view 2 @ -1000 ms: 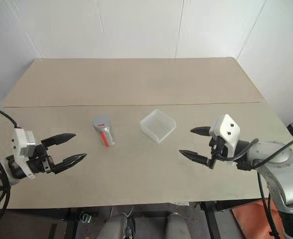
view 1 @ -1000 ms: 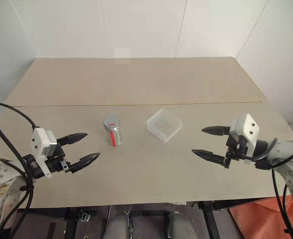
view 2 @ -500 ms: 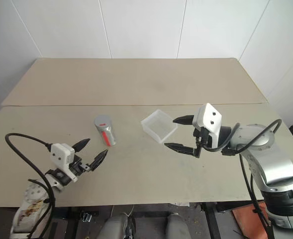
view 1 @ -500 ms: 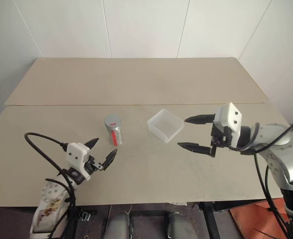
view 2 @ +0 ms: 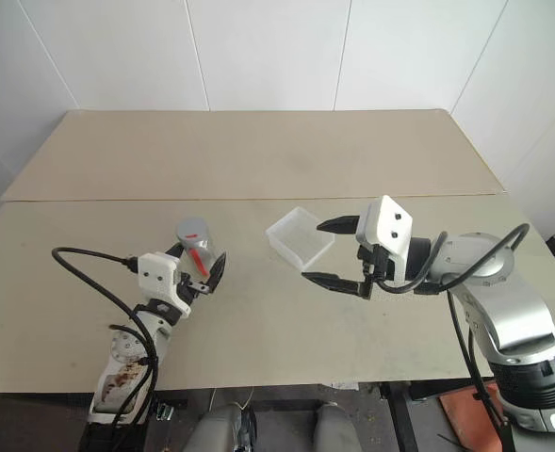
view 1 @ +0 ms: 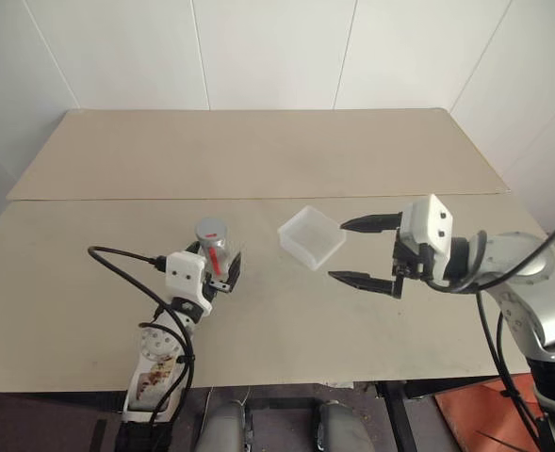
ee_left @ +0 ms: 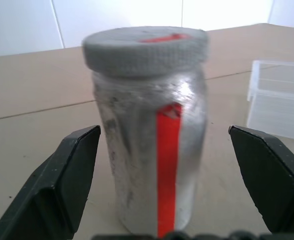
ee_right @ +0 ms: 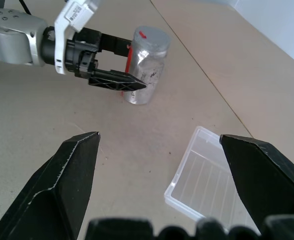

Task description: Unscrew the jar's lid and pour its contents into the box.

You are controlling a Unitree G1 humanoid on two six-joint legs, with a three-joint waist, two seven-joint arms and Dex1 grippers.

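Note:
The grey lid [ee_left: 146,50] will turn on its own and lift clean off the jar when the robot unscrews it, since the red stripe stops [ee_left: 171,111] below the ribbed rim.
The silvery jar [view 1: 216,254] with a red stripe stands upright on the table, its grey lid [view 1: 212,229] on top. My left gripper [view 1: 216,261] is open, one finger on each side of the jar [ee_left: 151,150], with a gap showing on both sides in the left wrist view. The clear box [view 1: 312,237] sits to the jar's right. My right gripper [view 1: 337,250] hangs open at the box's near right corner, holding nothing. In the right wrist view the box [ee_right: 206,175] lies below it and the jar [ee_right: 146,65] further off. The contents are hidden inside the jar.
The beige table [view 1: 258,151] is made of two boards with a seam [view 1: 371,197] running across behind the jar and box. White walls close off the far side. A black cable [view 1: 117,252] loops from my left arm over the table's near left.
My left arm swung in from the left and brought its open gripper around the jar. My right gripper moved left, up to the box. Jar and box have not moved.

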